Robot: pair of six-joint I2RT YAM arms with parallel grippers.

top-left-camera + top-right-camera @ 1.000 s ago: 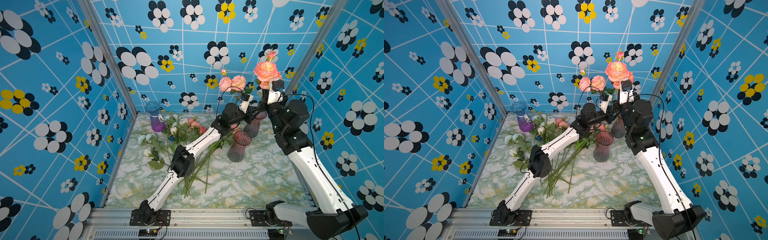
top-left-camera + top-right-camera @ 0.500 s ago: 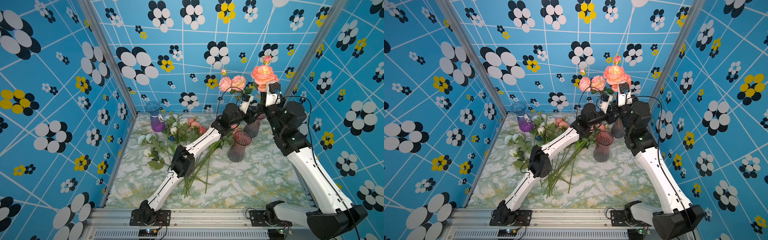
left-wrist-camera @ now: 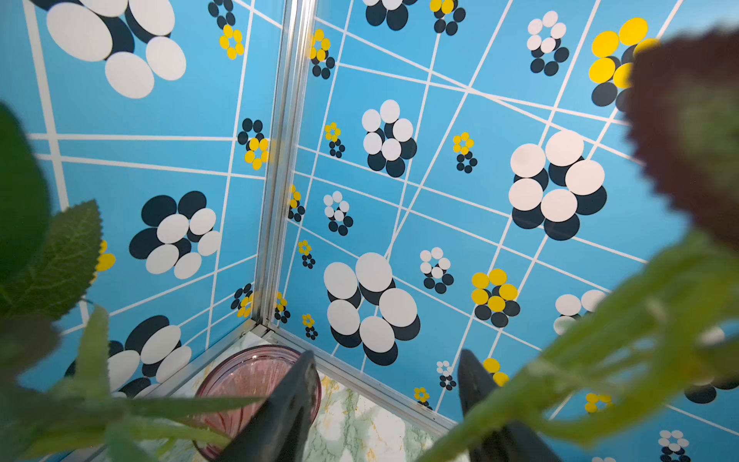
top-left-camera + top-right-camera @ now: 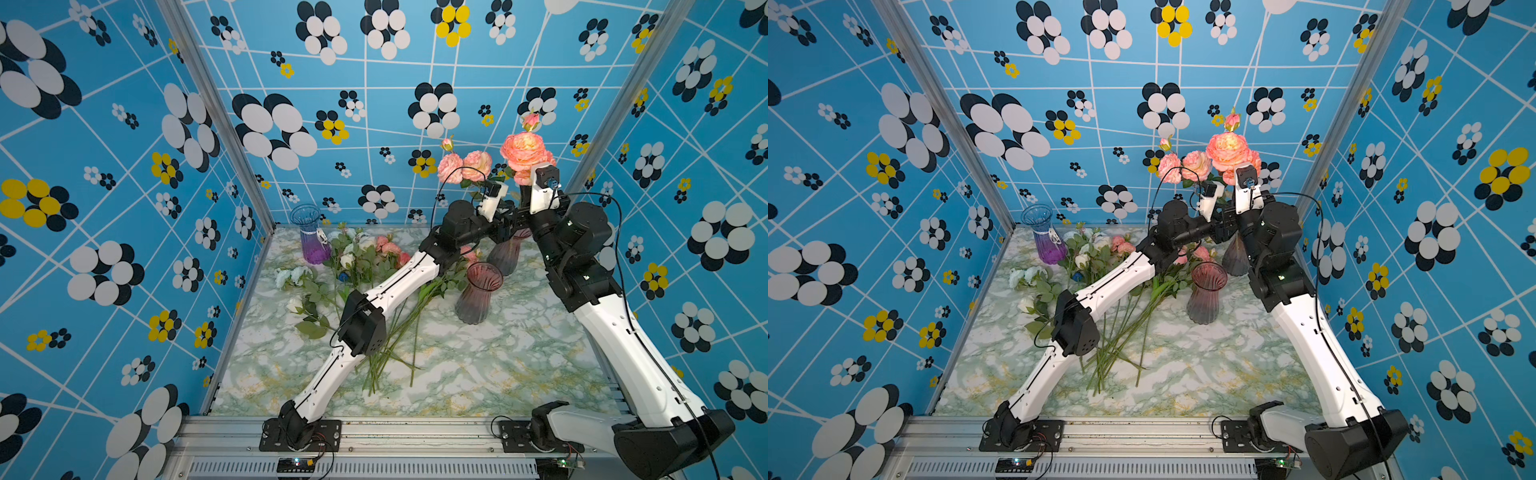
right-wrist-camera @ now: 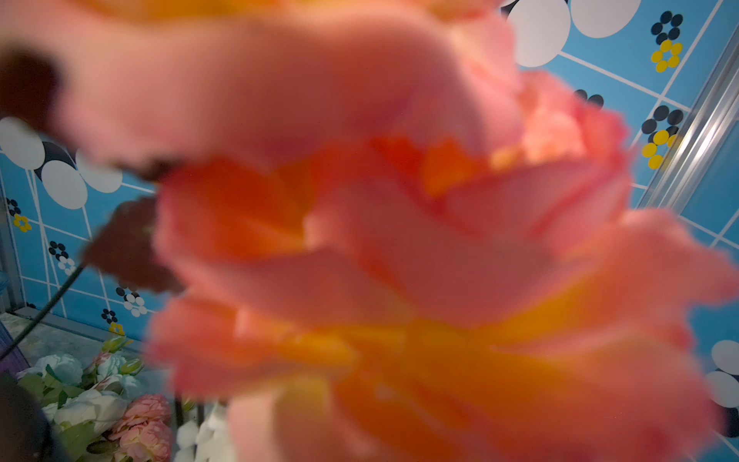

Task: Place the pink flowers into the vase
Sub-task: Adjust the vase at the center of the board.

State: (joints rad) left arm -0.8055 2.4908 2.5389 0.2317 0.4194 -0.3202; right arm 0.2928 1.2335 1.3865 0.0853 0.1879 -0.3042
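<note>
The bloom's green stem (image 3: 569,365) crosses beside my left gripper's fingers, so my left gripper should take it from my right gripper and lower it into the rear vase (image 4: 505,256).
Two dusky pink vases stand at the back right: one in front (image 4: 478,297) (image 4: 1204,295), one behind (image 4: 508,255) (image 3: 256,392) under both wrists. My left gripper (image 4: 513,222) (image 3: 386,360) is open above the rear vase; nothing lies between its dark fingers (image 3: 296,384), and a blurred green stem (image 3: 600,360) crosses beside one of them. Two small pink flowers (image 4: 463,166) (image 4: 1183,166) rise just above it. A large peach-pink bloom (image 4: 523,151) (image 4: 1227,151) (image 5: 400,240) sits over my right gripper (image 4: 524,193), which is shut on its stem; its jaws are hidden.
More pink flowers (image 4: 388,247), white flowers (image 4: 349,257) and a small blue flower (image 4: 343,276) lie in a heap at the back left, stems (image 4: 399,332) pointing toward the front. A blue-purple vase (image 4: 311,237) stands in the back left corner. Patterned walls enclose the marble table (image 4: 498,365).
My left gripper has opened from nearly shut. The right gripper and its large bloom have shifted slightly left and down, toward the left gripper.
</note>
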